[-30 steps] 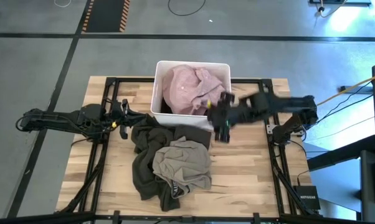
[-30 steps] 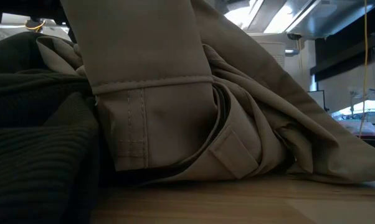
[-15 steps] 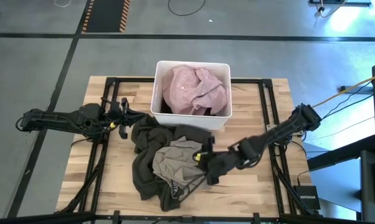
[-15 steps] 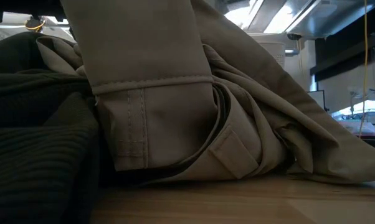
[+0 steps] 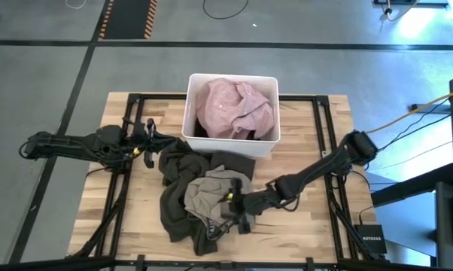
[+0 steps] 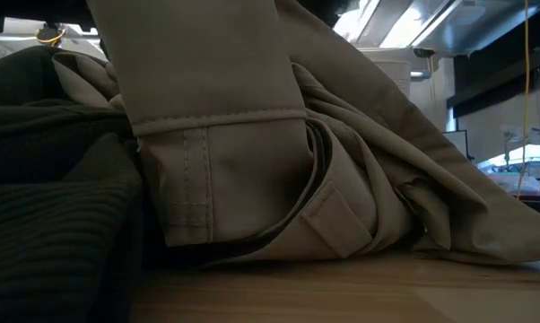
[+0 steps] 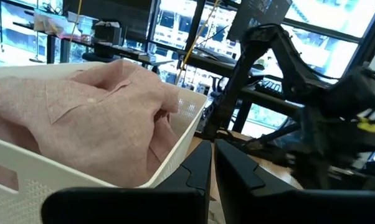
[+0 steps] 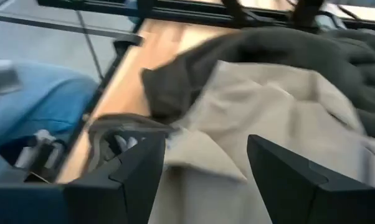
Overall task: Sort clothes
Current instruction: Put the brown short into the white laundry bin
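Observation:
Loose edges are lying over the darker olive garment, so the olive-grey garment will come off alone and hang down when the robot lifts it.
A pale pink shirt lies in the white bin and also shows in the left wrist view. An olive-grey garment lies crumpled on top of a darker olive one on the table. Both fill the low view, the light one and the dark ribbed one. My right gripper is open low over the light garment's right edge, its fingers wide apart above the cloth. My left gripper is shut and empty by the bin's near left corner.
The bin stands at the table's far middle. A black frame runs around the tabletop. Bare wood shows to the right of the pile and at the near right. A blue cloth or bag shows beyond the table edge in the right wrist view.
My right gripper has swung from beside the bin's near right corner toward the table's near edge and leftward. It has come down over the right edge of the olive-grey garment. The clothes have not moved.

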